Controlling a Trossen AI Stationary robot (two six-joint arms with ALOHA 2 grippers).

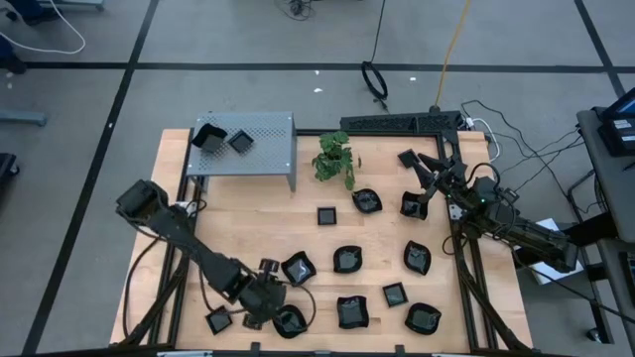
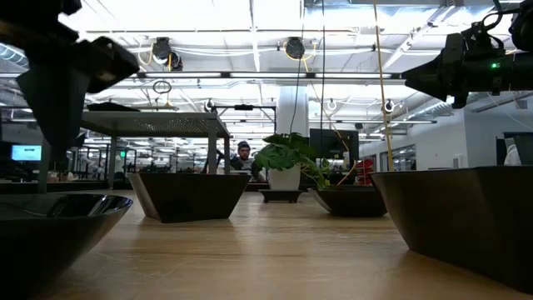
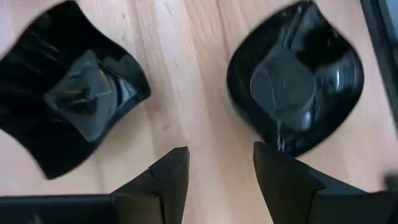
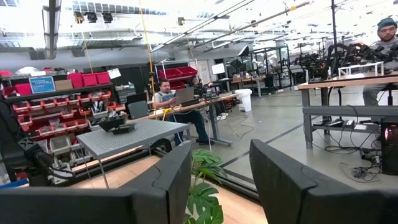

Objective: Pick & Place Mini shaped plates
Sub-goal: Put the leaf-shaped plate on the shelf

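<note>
My left gripper should go on down toward the roundish plate's near rim until its open fingers are on both sides of that rim, because clear wood leaves room for the fingers beside it.
Several glossy black mini shaped plates lie scattered on the wooden table. Two more rest on the grey perforated box at the far left. My left gripper hovers open near the table's front edge and points steeply down. It is between a wavy-edged square plate and a roundish plate. Only bare wood shows between its fingers. My right gripper waits open in the air at the far right, with nothing between its fingers.
A small green plant stands right of the box, also visible in the low view. Plates crowd the near half of the table. A small square plate lies left of my left gripper. Black frame rails edge the table.
</note>
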